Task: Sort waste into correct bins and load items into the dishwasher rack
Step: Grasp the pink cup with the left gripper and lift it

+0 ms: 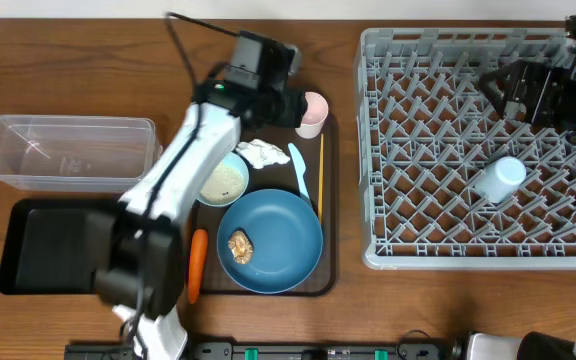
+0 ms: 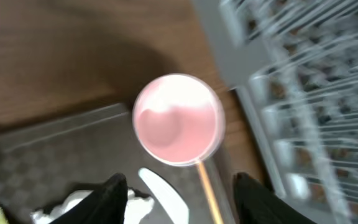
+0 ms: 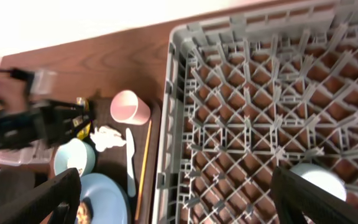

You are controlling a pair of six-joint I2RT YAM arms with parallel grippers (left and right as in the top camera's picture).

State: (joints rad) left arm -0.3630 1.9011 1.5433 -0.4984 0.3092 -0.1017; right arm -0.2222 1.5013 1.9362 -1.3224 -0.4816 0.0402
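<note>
The pink cup (image 1: 313, 114) stands by the robot's left gripper, far from the light blue cup in the rack (image 1: 501, 179), so the robot should hand the pink cup to its right gripper.
The pink cup (image 2: 179, 119) stands upright at the far right corner of the brown serving tray, just ahead of my left gripper (image 2: 180, 202), which is open and holds nothing. Below its fingers (image 2: 110, 199) lie the pale blue knife (image 2: 163, 196), the chopstick (image 2: 209, 193) and the white napkin (image 2: 73, 208). From overhead, the left gripper (image 1: 293, 105) is beside the pink cup (image 1: 313, 112). My right gripper (image 1: 503, 90) hangs wide open over the dishwasher rack (image 1: 388, 250). A light blue cup (image 1: 498, 178) lies in the rack.
The blue plate (image 1: 278, 245) carries a brown food lump (image 1: 239, 246). A carrot (image 1: 198, 265) lies to its left, and a light blue bowl (image 1: 223, 180) sits behind it. The clear tub (image 1: 68, 150) and black tray (image 1: 53, 245) are at the left. The rack wall (image 2: 229, 68) is close beside the cup.
</note>
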